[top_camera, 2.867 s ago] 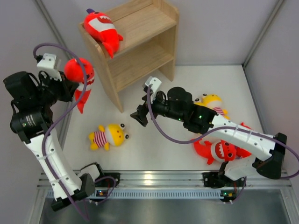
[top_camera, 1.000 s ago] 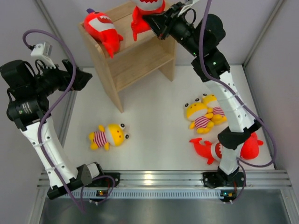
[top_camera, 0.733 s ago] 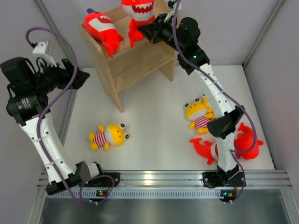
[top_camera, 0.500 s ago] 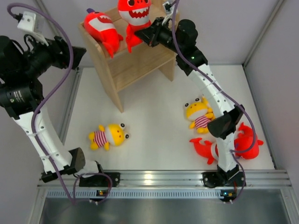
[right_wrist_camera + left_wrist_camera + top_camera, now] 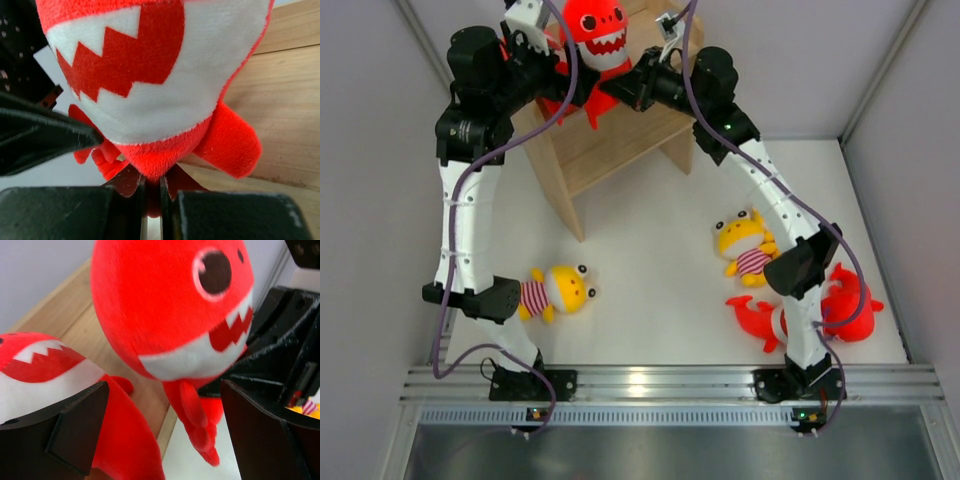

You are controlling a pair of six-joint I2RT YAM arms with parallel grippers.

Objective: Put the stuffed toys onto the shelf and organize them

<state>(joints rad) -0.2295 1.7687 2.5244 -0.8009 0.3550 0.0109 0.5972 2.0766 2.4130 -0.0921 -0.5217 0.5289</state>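
Next, my right gripper takes the tail (image 5: 592, 120) and pushes the shark in, because the red shark's tail (image 5: 593, 110) hangs below my right gripper's hold, past the shelf's edge.
My right gripper (image 5: 620, 92) (image 5: 152, 195) is shut on the body of a red shark plush (image 5: 595, 28) (image 5: 145, 75), just below its white patch and above its hanging tail, and holds it upright over the top of the wooden shelf (image 5: 620, 135) (image 5: 285, 100). My left gripper (image 5: 570, 85) (image 5: 165, 440) stands open right beside that shark (image 5: 170, 310), fingers (image 5: 75, 430) wide apart with nothing gripped. A second red shark (image 5: 45, 370) lies on the shelf top, mostly hidden behind the left arm in the top view. On the floor lie three yellow striped plushes (image 5: 745, 245) and two red sharks (image 5: 800, 315).
The shelf stands at the back against the wall, its lower tier (image 5: 620, 140) bare. White side walls close in the floor on both sides. The right arm's elbow (image 5: 800, 265) hangs over the plushes at the right.
The left arm has swung from the left of the shelf to above its top, gripper open beside the held shark. The right gripper has shifted the shark slightly left.
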